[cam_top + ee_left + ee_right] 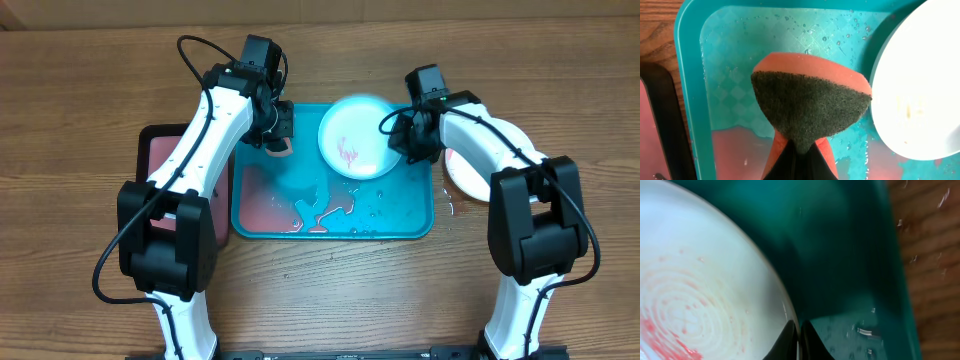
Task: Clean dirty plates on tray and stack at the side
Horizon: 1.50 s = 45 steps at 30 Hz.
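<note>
Next, I lower the plate flat with my right gripper and steady the plate's rim [785, 297] before my left gripper scrubs, because there are red smears on the plate [348, 155] and its side is raised.
A pale white-blue plate [355, 140] with red smears sits at the back of the teal tray [410, 225], its right side raised. My right gripper [400, 137] is shut on its right rim; the right wrist view shows both fingers [799, 336] pinching the plate's edge [700, 290] above the tray [850, 245]. My left gripper [277, 128] is shut on an orange sponge with a dark scouring face [810, 105], held over the tray's back left [690, 75], just left of the plate [920, 90]. Another plate [458, 175] lies on the table right of the tray, partly hidden by my right arm.
Pink-tinted water [740, 150] pools in the tray's front left, with drops across the floor [330, 205]. A smaller black-rimmed tray with a pink inside [152, 160] lies left of the teal tray, under my left arm. Wet spots mark the wooden table [935, 255] by the tray's right edge.
</note>
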Each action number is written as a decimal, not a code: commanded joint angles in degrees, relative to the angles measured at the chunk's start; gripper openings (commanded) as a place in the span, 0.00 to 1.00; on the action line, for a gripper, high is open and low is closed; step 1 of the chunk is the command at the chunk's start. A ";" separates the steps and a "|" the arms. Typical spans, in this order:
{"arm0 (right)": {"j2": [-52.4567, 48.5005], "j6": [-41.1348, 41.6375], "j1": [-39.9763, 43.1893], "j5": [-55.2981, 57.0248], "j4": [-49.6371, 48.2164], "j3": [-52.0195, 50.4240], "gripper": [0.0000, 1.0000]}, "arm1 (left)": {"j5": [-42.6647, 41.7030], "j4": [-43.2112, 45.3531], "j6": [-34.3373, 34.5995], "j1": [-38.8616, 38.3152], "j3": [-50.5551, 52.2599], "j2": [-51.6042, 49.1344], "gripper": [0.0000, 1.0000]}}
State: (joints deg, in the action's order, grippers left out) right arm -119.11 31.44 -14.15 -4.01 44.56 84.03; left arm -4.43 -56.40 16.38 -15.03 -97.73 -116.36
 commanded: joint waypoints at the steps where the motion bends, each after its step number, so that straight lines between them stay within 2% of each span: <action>1: -0.37 0.07 -1.70 0.46 2.62 -0.37 0.04 | 0.42 -0.24 0.57 -0.39 0.22 -0.22 0.04; 8: 0.76 -2.69 -5.35 -5.46 9.49 -0.33 0.04 | 0.44 -0.31 0.57 -0.39 0.22 -0.22 0.04; 13: 3.78 -10.10 -8.70 -15.52 10.67 -0.33 0.05 | 0.42 -0.24 0.57 -0.39 0.22 -0.22 0.04; 15: 4.66 -13.09 -9.05 -17.35 10.97 -0.33 0.14 | 0.42 -0.26 0.57 -0.39 0.22 -0.22 0.04; 18: 5.05 -15.52 -8.66 -15.82 10.80 -0.33 0.42 | 0.42 -0.31 0.57 -0.39 0.22 -0.22 0.04; 22: 4.48 -24.46 -7.89 -12.35 5.86 -0.35 0.62 | 0.42 -0.04 0.57 -0.39 0.22 -0.22 0.04; 23: 4.17 -26.32 -7.89 -12.55 4.63 -0.35 0.62 | 0.42 0.11 0.57 -0.39 0.22 -0.22 0.04; 27: 2.34 -28.94 -8.35 -12.74 0.96 -0.39 0.60 | 0.42 0.11 0.57 -0.39 0.22 -0.22 0.04; 29: 1.09 -28.87 -8.68 -12.72 0.09 -0.39 0.50 | 0.42 0.07 0.57 -0.39 0.22 -0.22 0.04; 34: -1.36 -25.18 -8.76 -12.59 0.55 -0.42 0.18 | 0.42 0.04 0.57 -0.39 0.22 -0.22 0.04; 38: -1.42 -23.10 -8.76 -12.55 1.01 -0.42 0.04 | 0.42 0.02 0.59 -0.39 0.22 -0.22 0.04; 43: -1.42 -11.17 -8.79 -10.97 2.05 -0.42 0.04 | 0.39 -0.48 0.59 -0.42 0.24 -0.22 0.04; 45: -1.42 -4.00 -8.76 -9.16 3.37 -0.42 0.04 | 0.39 -0.87 0.59 -0.48 0.26 -0.22 0.04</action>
State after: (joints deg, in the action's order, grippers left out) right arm -120.55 16.29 -22.87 -16.23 46.74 83.96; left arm -4.43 -57.01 16.38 -15.03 -97.73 -116.36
